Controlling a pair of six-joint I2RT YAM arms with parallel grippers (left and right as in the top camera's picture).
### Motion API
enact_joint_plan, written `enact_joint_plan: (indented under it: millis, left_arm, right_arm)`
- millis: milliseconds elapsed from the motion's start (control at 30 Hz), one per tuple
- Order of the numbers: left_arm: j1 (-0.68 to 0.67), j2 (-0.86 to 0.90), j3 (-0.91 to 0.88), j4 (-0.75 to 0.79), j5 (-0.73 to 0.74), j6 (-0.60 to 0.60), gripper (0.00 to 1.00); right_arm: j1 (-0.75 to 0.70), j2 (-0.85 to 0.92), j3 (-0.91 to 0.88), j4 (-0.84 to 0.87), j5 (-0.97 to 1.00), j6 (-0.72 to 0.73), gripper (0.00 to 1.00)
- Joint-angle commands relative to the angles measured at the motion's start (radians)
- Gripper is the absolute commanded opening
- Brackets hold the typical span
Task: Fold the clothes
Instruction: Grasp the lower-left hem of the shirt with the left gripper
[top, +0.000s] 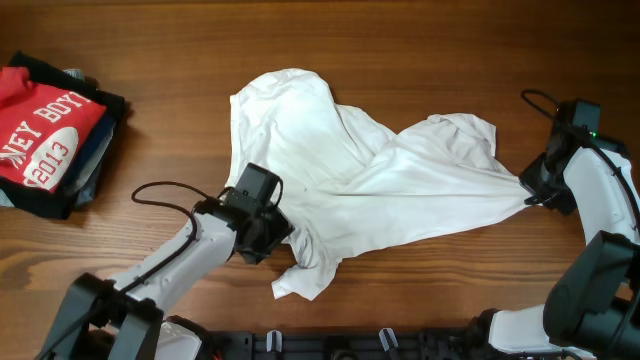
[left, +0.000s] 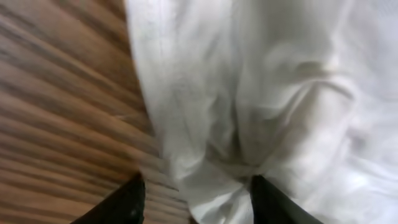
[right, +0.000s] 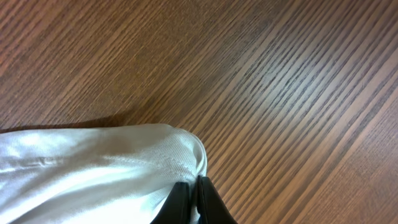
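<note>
The white shirt's bunched edge is between the two fingers of the robot's left gripper, so that gripper should finish closing and pinch it before it stretches the crumpled shirt flat.
The clothes, a plain white T-shirt, lie crumpled across the middle of the table, with one corner drawn out to the right. My right gripper is shut on that corner. In the right wrist view, the right gripper pinches the stitched hem of the clothes just above the wood. My left gripper sits over the shirt's lower left part. In the left wrist view, the left gripper has its jaws apart. A bunched fold of the clothes lies between them, against the right finger only.
A pile of other garments topped by a red shirt with white lettering lies at the far left edge. Bare wooden table surrounds the white shirt. A black cable loops beside the left arm.
</note>
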Motion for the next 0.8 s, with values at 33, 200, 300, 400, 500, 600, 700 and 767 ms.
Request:
enact_joint_plan:
  millis: [33, 200, 300, 400, 500, 600, 700, 767]
  left_arm:
    - [0.002, 0.086, -0.027, 0.072, 0.000, -0.019, 0.38]
    - [0.002, 0.086, -0.027, 0.041, 0.000, -0.018, 0.18]
    - [0.002, 0.086, -0.027, -0.040, 0.000, -0.008, 0.29]
    - [0.002, 0.086, -0.027, -0.066, 0.000, -0.008, 0.39]
    - [0.002, 0.086, -0.027, -0.065, -0.002, -0.008, 0.38]
    - [0.002, 0.086, -0.027, -0.069, -0.050, -0.052, 0.36]
    - [0.002, 0.086, -0.027, -0.050, -0.068, -0.098, 0.33]
    - [0.002, 0.081, -0.027, -0.042, -0.076, -0.098, 0.34]
  right_arm:
    - [-0.005, -0.010, -0.002, -0.001, -0.013, -0.011, 0.04]
    - [-0.005, -0.010, -0.002, 0.000, -0.013, -0.011, 0.04]
    - [-0.005, -0.010, -0.002, 0.000, -0.013, -0.011, 0.04]
    - [-0.005, -0.010, -0.002, 0.000, -0.013, -0.011, 0.04]
    - [-0.005, -0.010, -0.002, 0.000, -0.013, -0.012, 0.04]
    - [-0.005, -0.010, -0.002, 0.000, -0.014, -0.012, 0.04]
    - [-0.005, -0.010, -0.002, 0.000, -0.017, -0.016, 0.05]
    - [-0.005, -0.010, -0.002, 0.000, -0.017, -0.027, 0.04]
